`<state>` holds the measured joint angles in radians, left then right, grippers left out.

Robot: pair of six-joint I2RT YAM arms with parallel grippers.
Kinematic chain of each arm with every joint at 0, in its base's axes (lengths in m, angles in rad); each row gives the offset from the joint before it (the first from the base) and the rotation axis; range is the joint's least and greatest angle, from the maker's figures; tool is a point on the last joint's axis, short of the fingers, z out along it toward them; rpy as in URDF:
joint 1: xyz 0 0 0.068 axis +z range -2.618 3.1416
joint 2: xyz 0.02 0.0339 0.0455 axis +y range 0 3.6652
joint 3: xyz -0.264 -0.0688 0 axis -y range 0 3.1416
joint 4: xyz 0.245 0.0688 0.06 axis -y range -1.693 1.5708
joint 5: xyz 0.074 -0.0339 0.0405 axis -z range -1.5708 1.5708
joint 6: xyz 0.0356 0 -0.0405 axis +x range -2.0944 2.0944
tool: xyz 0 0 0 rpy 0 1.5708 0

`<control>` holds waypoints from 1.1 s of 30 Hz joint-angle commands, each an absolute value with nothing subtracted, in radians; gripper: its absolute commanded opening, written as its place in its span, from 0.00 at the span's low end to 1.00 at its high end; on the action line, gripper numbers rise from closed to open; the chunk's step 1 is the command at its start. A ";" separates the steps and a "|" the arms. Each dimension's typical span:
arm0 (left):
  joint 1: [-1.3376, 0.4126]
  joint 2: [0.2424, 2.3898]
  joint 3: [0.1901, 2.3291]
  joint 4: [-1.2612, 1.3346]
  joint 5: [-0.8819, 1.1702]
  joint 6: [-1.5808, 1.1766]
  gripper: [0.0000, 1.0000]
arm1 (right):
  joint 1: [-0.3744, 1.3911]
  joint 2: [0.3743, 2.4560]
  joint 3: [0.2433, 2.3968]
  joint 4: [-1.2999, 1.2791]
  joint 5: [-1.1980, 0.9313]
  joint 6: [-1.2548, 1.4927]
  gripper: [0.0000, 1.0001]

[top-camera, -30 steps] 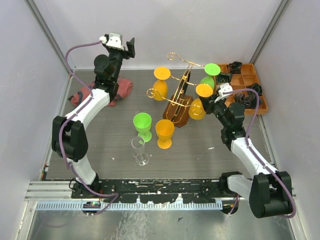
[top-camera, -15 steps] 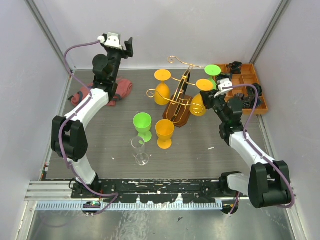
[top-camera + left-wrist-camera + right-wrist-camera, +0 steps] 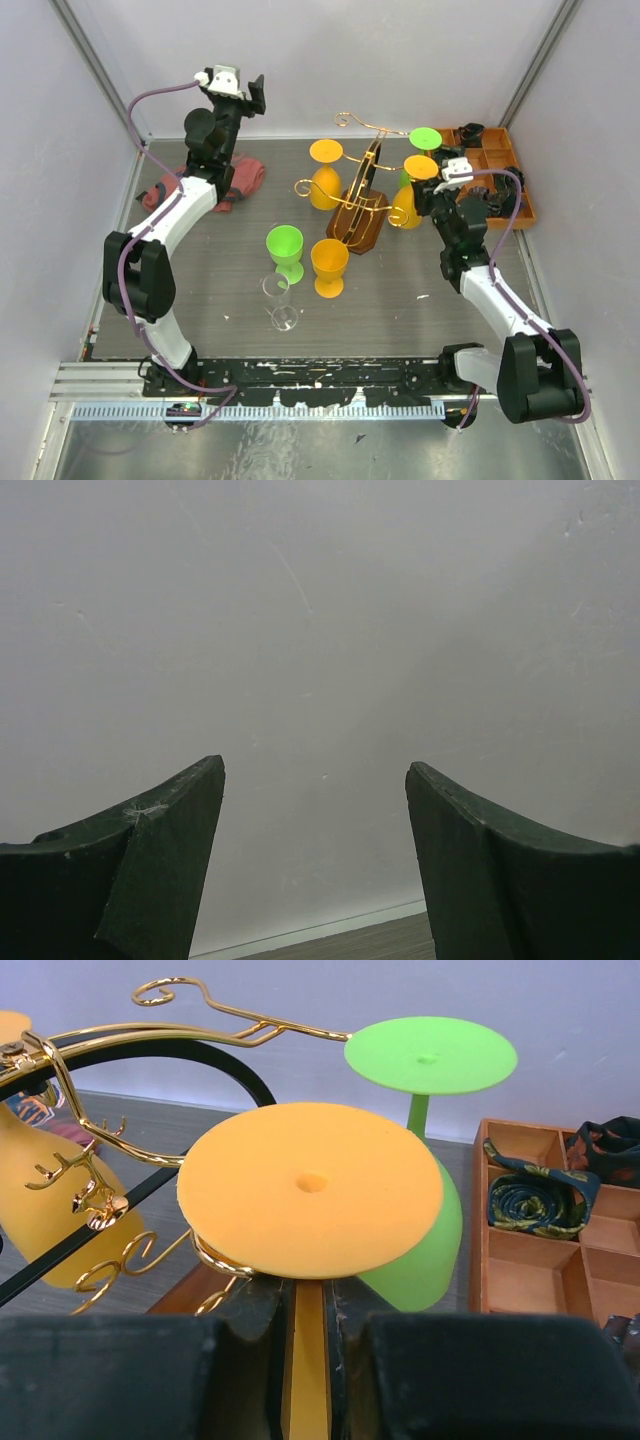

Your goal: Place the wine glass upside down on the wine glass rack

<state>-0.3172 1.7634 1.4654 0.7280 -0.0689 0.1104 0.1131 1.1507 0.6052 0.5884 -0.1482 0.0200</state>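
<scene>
The orange glass is upside down, its foot [image 3: 421, 167] above the gold scroll arm [image 3: 398, 216], so I keep lowering my right gripper until the foot rests there, then release.
The gold wire rack [image 3: 362, 190] on its dark wooden base stands at mid-table; it also shows in the right wrist view [image 3: 100, 1080]. My right gripper [image 3: 428, 192] is shut on the stem of an inverted orange wine glass [image 3: 312, 1190], foot up, at the end of a right-hand scroll arm of the rack. An inverted green glass [image 3: 430, 1060] hangs just behind it, and an inverted orange glass [image 3: 323, 170] hangs on the rack's left side. My left gripper [image 3: 315, 870] is open and empty, raised toward the back wall.
A green glass [image 3: 285, 250], an orange glass [image 3: 329, 267] and a clear glass [image 3: 281, 302] stand upright in front of the rack. An orange compartment tray [image 3: 495, 165] with rolled ties sits at the back right. A red cloth [image 3: 240, 178] lies at the back left.
My right gripper has carried the orange glass up and to the right, toward the rack's right scroll arm beside the green glass. The left arm has barely moved.
</scene>
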 commanded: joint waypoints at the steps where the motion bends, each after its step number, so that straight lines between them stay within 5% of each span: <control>1: -0.312 1.778 1.491 0.776 -0.068 0.104 0.80 | 0.109 1.087 0.600 0.608 -0.124 -0.009 0.01; 33: -0.310 1.688 1.367 0.752 -0.101 0.098 0.81 | 0.140 1.012 0.636 0.356 -0.223 -0.055 0.03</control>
